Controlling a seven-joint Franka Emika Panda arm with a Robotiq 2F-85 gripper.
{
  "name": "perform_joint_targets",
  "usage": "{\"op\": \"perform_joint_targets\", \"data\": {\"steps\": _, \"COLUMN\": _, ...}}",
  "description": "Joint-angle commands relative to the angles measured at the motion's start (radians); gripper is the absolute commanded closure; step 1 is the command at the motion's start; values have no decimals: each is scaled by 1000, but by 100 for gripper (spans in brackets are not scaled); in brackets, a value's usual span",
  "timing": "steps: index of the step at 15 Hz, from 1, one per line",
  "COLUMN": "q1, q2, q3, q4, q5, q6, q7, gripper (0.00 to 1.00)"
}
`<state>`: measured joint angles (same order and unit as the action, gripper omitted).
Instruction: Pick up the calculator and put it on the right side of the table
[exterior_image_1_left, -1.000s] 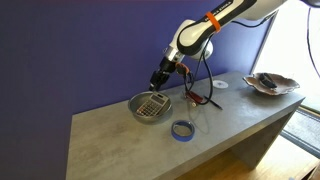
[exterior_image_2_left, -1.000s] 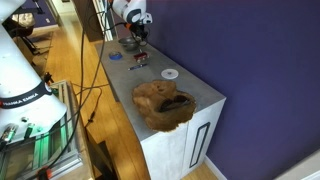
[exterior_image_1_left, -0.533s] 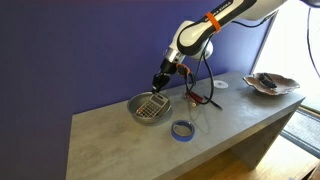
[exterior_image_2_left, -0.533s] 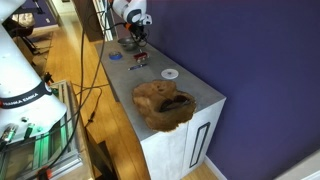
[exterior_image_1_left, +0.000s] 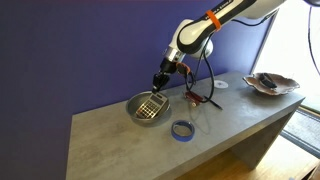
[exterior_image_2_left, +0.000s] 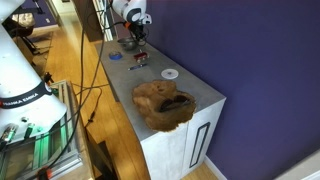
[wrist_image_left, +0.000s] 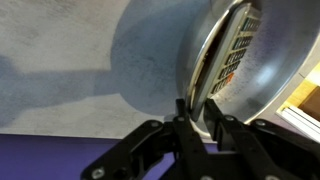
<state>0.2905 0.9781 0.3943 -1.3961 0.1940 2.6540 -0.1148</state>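
The robot's gripper is squeezing the calculator's end against the bowl's rim (wrist_image_left: 188, 82) and tilting the bowl, so next the gripper opens, moves up clear, turns and comes down over the calculator's keys (wrist_image_left: 235, 50).
The greyish calculator (exterior_image_1_left: 150, 107) lies tilted inside a metal bowl (exterior_image_1_left: 134, 103) on the light-grey table (exterior_image_1_left: 110, 140). In the wrist view its keys (wrist_image_left: 236, 48) show just inside the bowl's rim (wrist_image_left: 205, 60). My gripper (exterior_image_1_left: 159, 84) reaches down to the bowl's far rim. Its fingers (wrist_image_left: 197, 118) are closed on a thin edge there, where the calculator's end rests against the rim. In an exterior view the gripper (exterior_image_2_left: 134, 40) is far off and small, and the calculator cannot be made out.
A blue tape ring (exterior_image_1_left: 182, 129) lies in front of the bowl. A small red-and-black object (exterior_image_1_left: 194, 98) and a white disc (exterior_image_1_left: 220, 85) lie to the right. A brown wooden bowl (exterior_image_1_left: 270, 84) stands at the table's right end. Purple wall behind.
The calculator still lies tilted inside the bowl. The arm has barely moved.
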Motion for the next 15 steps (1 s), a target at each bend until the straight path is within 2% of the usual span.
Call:
{"op": "perform_joint_targets", "data": {"steps": 1, "q1": 10, "q2": -27, "q3": -14, "q4": -6, "q5": -9, "q6": -27, "q7": 23, "gripper": 94}}
{"op": "perform_joint_targets", "data": {"steps": 5, "q1": 1, "q2": -50, "q3": -10, "q4": -17, "q5": 0, "q6": -51, "q7": 28, "gripper": 94}}
{"op": "perform_joint_targets", "data": {"steps": 10, "q1": 35, "q2": -98, "q3": -83, "q4": -33, "q5": -46, "q6": 5, "q7": 54, "gripper": 95}}
{"op": "perform_joint_targets", "data": {"steps": 11, "q1": 54, "q2": -105, "q3": -114, "q4": -32, "q5": -70, "q6": 5, "q7": 66, "gripper": 95}}
{"op": "perform_joint_targets", "data": {"steps": 12, "q1": 70, "q2": -103, "q3": -140, "q4": -24, "q5": -97, "q6": -18, "q7": 70, "gripper": 95}}
{"op": "perform_joint_targets", "data": {"steps": 13, "q1": 56, "q2": -89, "q3": -113, "q4": -14, "q5": -80, "q6": -50, "q7": 63, "gripper": 95}}
{"op": "perform_joint_targets", "data": {"steps": 15, "q1": 58, "q2": -83, "q3": -114, "q4": -9, "q5": -63, "q6": -122, "q7": 101, "gripper": 95}}
